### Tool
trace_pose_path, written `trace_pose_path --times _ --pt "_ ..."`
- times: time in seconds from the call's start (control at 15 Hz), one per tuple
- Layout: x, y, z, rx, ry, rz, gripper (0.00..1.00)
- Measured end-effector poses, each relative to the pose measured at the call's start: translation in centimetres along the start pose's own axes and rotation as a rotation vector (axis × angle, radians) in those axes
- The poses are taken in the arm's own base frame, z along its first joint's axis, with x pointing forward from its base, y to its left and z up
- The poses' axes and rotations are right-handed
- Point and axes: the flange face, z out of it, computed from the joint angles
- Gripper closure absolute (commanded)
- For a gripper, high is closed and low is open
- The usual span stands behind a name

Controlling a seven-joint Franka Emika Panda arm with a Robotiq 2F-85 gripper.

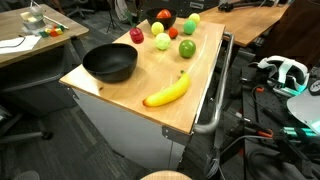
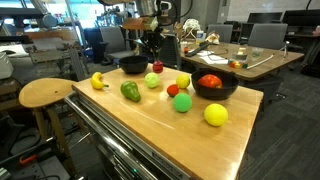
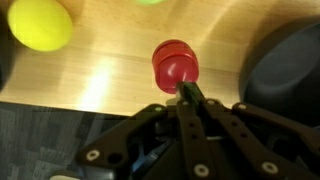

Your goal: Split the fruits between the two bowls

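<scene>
The robot's gripper has the red fruit (image 1: 136,35) by its stem end beside the empty black bowl (image 1: 110,62), so the robot should keep carrying the fruit until it hangs inside the bowl's rim.
A red fruit (image 3: 175,62) with a green stem is held up above the wooden table (image 1: 190,100), next to an empty black bowl (image 1: 110,65). My gripper (image 3: 185,91) holds it, fingers closed together on its stem end. In an exterior view the gripper (image 2: 153,56) holds the red fruit (image 2: 158,67) above the table, beside the empty bowl (image 2: 133,65). A second black bowl (image 2: 215,87) holds a red fruit. Loose on the table are a banana (image 1: 167,92), a green pear (image 2: 130,91), a lemon (image 2: 183,82), a lime (image 2: 182,102) and a yellow ball-shaped fruit (image 2: 215,114).
The red fruit is held close to the table edge (image 3: 60,105). A wooden stool (image 2: 45,93) stands beside the table. Desks with clutter (image 2: 250,60) and office chairs stand behind. Cables and a headset (image 1: 285,72) lie on a black cart beside the table.
</scene>
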Motion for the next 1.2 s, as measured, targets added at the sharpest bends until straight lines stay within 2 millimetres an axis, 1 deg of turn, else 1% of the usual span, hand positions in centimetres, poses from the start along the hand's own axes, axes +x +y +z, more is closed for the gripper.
trace_pose_path --times 0.2,0.33,0.47,0.67,0.73,0.8,0.87,0.93,1.0,1.07,1.2 --pt "1.7 -5.4 -1.7 0.038 0.086 -0.047 0.99" --pt "2.4 -8.3 -2.5 0.075 0.128 -0.064 0.99" --pt "2.7 -10.1 -2.8 0.093 0.151 -0.078 0.99" --pt "2.7 -11.3 -2.1 0.110 0.142 -0.082 0.99" --pt "2.6 -11.3 -1.8 0.112 0.136 -0.082 0.71" --pt "2.6 -11.3 -1.3 0.112 0.129 -0.077 0.70" --pt "2.6 -11.1 -0.8 0.111 0.121 -0.069 0.64" --pt "2.5 -10.9 -0.2 0.110 0.111 -0.065 0.56" --pt "2.4 -10.6 0.4 0.109 0.098 -0.061 0.47" --pt "2.3 -10.3 0.8 0.108 0.084 -0.056 0.40" --pt "2.0 -9.6 0.9 0.108 0.053 -0.053 0.24"
